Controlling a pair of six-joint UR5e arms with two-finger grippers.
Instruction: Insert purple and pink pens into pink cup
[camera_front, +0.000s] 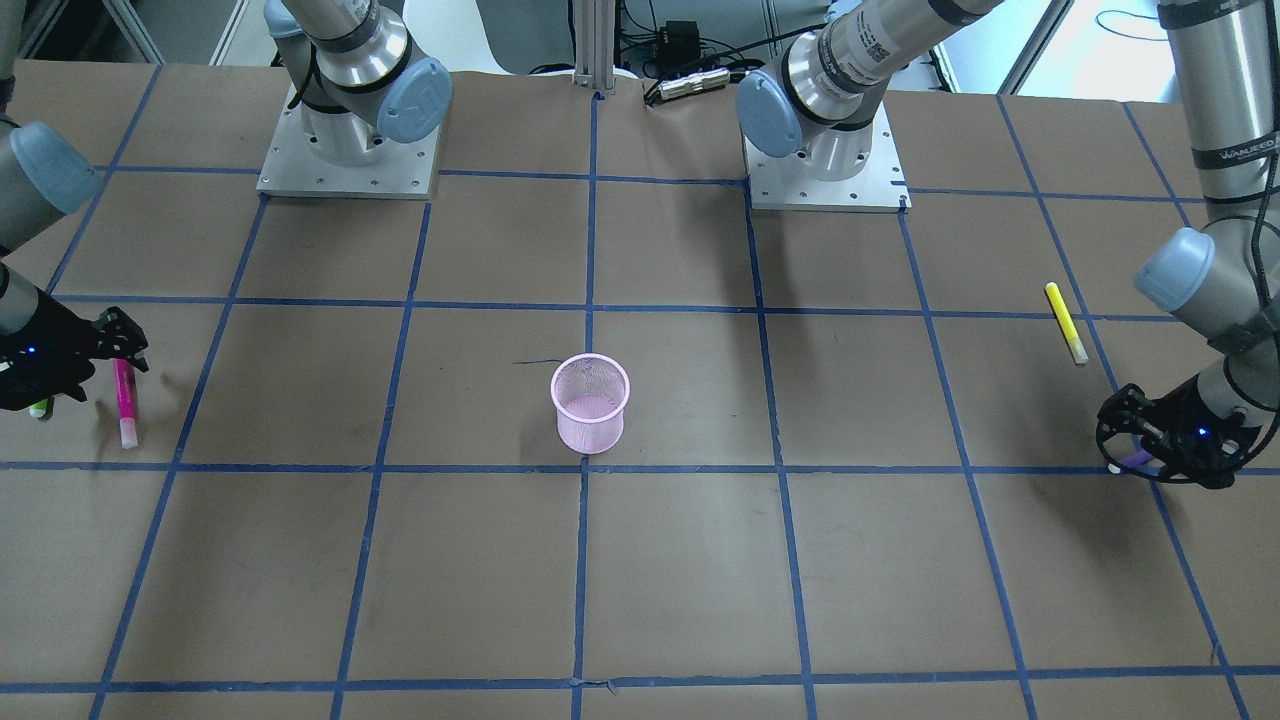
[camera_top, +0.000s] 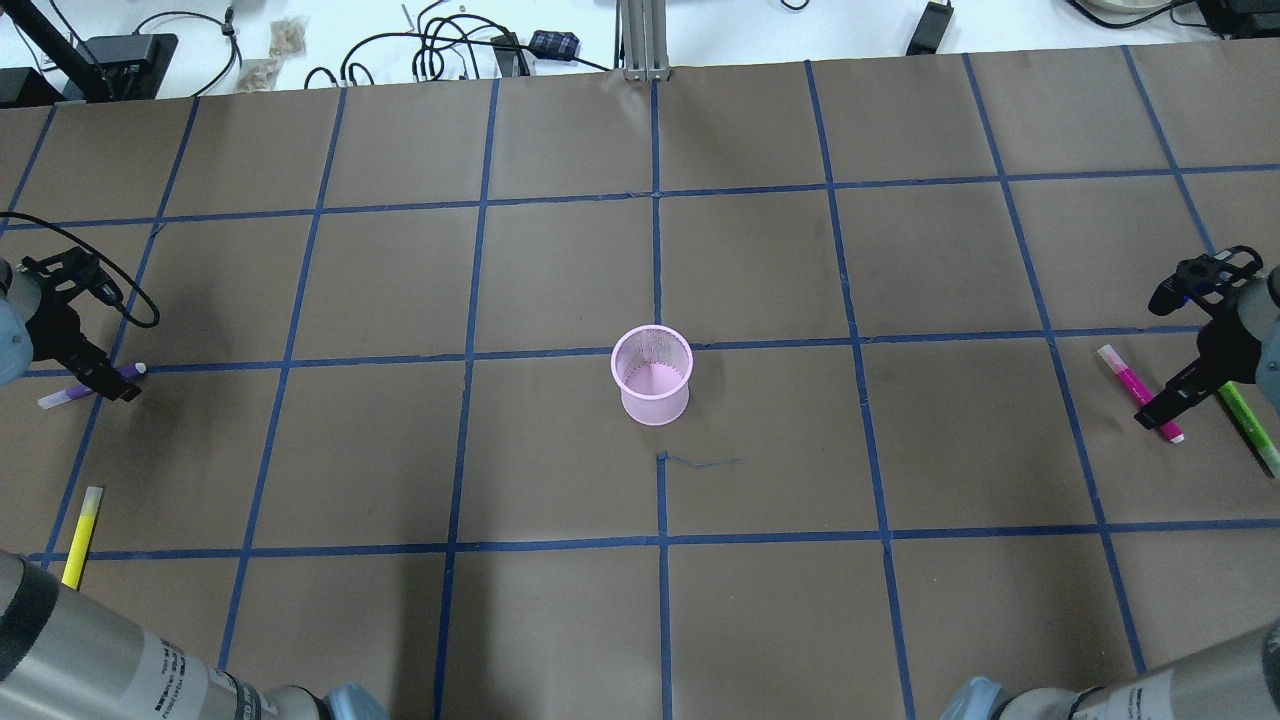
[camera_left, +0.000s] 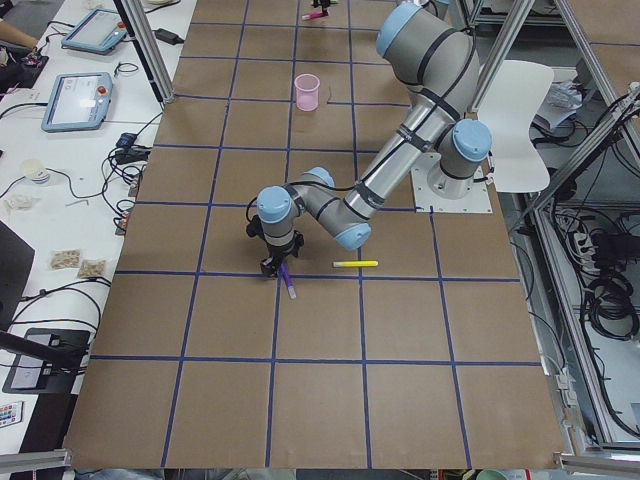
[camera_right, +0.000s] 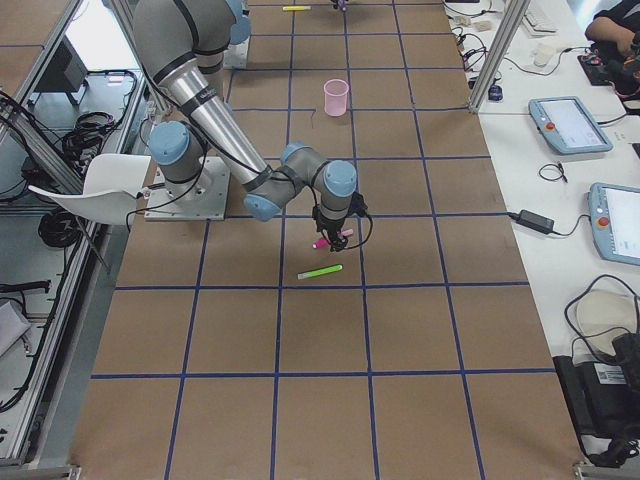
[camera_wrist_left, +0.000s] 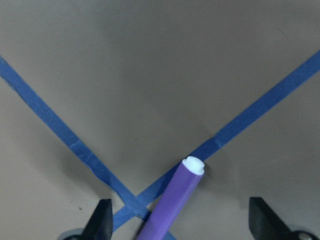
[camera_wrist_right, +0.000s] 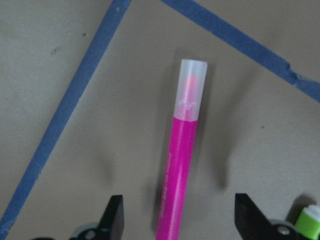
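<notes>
I expect the pink pen (camera_front: 125, 403) to lean against the cup's rim when I put it in, because the pink cup's opening (camera_front: 590, 384) is much wider than the slim pink pen.
The pink mesh cup (camera_top: 652, 375) stands upright at the table's middle, also in the front view (camera_front: 590, 403). The purple pen (camera_top: 60, 397) lies flat at the far left. My left gripper (camera_top: 110, 385) is low over it, open, its fingers astride the pen (camera_wrist_left: 172, 205) without touching it. The pink pen (camera_top: 1130, 380) lies flat at the far right. My right gripper (camera_top: 1160, 410) is low over its near end, open, with the pen (camera_wrist_right: 180, 160) between the spread fingers (camera_wrist_right: 112, 217).
A yellow pen (camera_top: 80, 522) lies near my left arm, closer to the robot than the purple pen. A green pen (camera_top: 1248, 425) lies just right of the pink pen, its tip beside my right finger (camera_wrist_right: 309, 220). Blue tape lines grid the brown table.
</notes>
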